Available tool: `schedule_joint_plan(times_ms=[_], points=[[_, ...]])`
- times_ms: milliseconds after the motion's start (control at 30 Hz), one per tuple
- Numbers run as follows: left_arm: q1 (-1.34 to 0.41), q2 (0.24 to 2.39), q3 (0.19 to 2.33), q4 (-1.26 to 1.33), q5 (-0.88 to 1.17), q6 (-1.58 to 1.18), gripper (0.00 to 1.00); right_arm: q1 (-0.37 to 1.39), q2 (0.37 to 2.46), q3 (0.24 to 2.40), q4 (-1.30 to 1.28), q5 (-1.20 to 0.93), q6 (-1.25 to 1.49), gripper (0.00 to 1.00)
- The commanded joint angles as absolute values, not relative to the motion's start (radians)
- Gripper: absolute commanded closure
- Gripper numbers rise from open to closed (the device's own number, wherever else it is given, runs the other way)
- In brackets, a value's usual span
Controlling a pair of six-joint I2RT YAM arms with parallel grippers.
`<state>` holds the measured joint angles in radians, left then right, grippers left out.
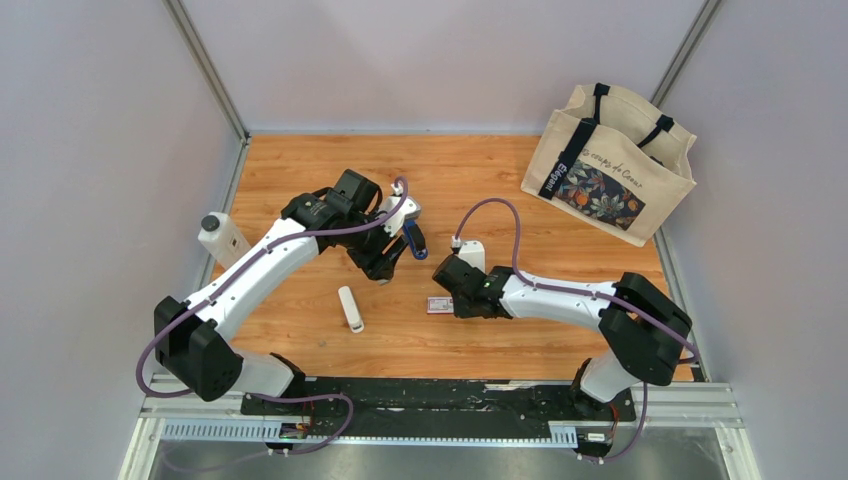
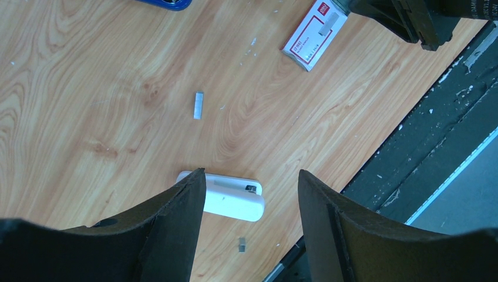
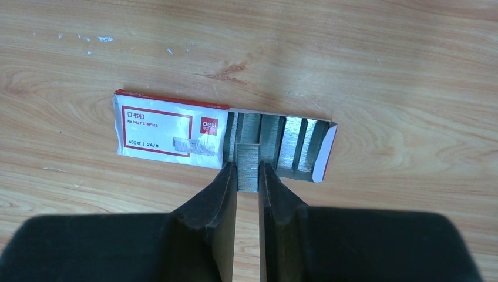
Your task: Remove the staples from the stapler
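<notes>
Next, my right gripper lets go of the grey strip of staples and pushes the strip's near end [image 3: 248, 187] with closed fingers, because the strip sticks out over the staple box's edge [image 3: 248, 170].
The blue object [image 1: 415, 241] lies on the table just right of my left gripper [image 1: 384, 272]; only its edge [image 2: 167, 3] shows at the top of the left wrist view. My left gripper [image 2: 251, 179] hangs open above the table with nothing between its fingers. A loose strip of staples [image 2: 198, 105] and a tiny staple piece [image 2: 242, 245] lie on the wood. My right gripper [image 3: 248, 171] is shut on a grey strip of staples [image 3: 248, 158], at the open end of a red-and-white staple box [image 3: 170, 129]. From above, the right gripper [image 1: 447, 300] is at the box [image 1: 438, 306].
A white stapler [image 1: 350, 308] lies left of the box, and below my left fingers [image 2: 235, 202]. A white bottle [image 1: 222, 238] stands at the left wall and a canvas tote bag [image 1: 610, 165] at the back right. The black base rail [image 2: 434, 135] runs along the near edge.
</notes>
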<state>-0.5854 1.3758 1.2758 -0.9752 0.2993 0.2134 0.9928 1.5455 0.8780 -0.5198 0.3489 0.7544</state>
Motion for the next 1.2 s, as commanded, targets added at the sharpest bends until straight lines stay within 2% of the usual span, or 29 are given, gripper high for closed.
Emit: schedule_joint_plan(times_ms=[0,633,700,833,933,1167], points=[[-0.581,1.345,1.273,-0.954,0.295,0.222,0.33,0.999,1.551,0.911,-0.512,0.360,0.749,0.85],[-0.581,1.327,1.267,-0.951,0.298,0.221,0.33,0.997,1.571,0.920,-0.517,0.356,0.742,0.81],[-0.581,1.327,1.267,-0.951,0.301,0.221,0.33,0.999,1.571,0.922,-0.518,0.357,0.742,0.78],[-0.581,1.325,1.267,-0.951,0.302,0.219,0.33,0.999,1.571,0.920,-0.520,0.356,0.744,0.64],[-0.581,1.322,1.264,-0.951,0.302,0.221,0.33,0.999,1.569,0.920,-0.517,0.356,0.744,0.60],[-0.581,1.322,1.262,-0.951,0.305,0.222,0.33,1.000,1.513,0.896,-0.506,0.377,0.744,0.61]])
